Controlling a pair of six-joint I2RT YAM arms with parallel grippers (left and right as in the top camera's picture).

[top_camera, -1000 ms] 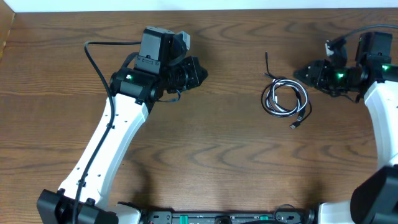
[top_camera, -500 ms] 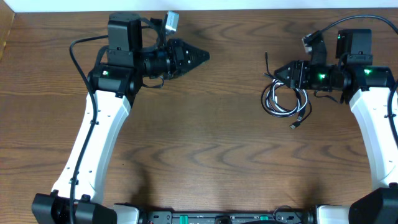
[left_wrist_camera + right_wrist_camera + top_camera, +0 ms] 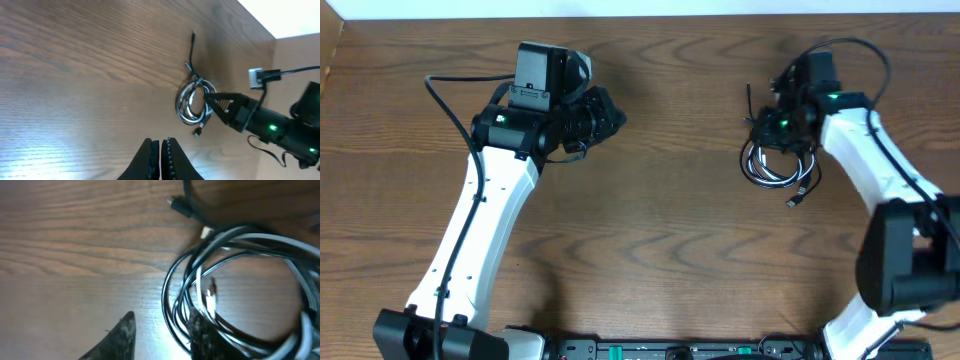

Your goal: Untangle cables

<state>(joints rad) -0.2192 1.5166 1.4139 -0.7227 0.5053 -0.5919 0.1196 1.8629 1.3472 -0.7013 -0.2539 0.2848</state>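
Observation:
My left gripper is far from the coil (image 3: pixel 777 173), so next my right gripper brings the coil toward the middle (image 3: pixel 712 146) and backs away before my left gripper takes the coil's edge.
The cables (image 3: pixel 776 165) lie as a small coil of white and black cords at the right of the table, with a plug end (image 3: pixel 793 202) toward the front and a black tail (image 3: pixel 748 98) toward the back. My right gripper (image 3: pixel 766 131) is a little above the coil's back edge. In the right wrist view its fingers (image 3: pixel 161 325) are open, with nothing between them and the coil still below. My left gripper (image 3: pixel 612 110) is shut and empty, far to the left. The left wrist view shows its shut jaws (image 3: pixel 160 146) and the coil (image 3: pixel 194 102) beyond.
The wooden table (image 3: pixel 660 240) has a white edge along the back. A thick black wire (image 3: pixel 450 100) loops beside the left arm. A black plug end (image 3: pixel 177 206) lies just behind the coil.
My right gripper has moved left and down to a little above the coil's back edge, its wrist turned. My left gripper has moved left a little and still points toward the right.

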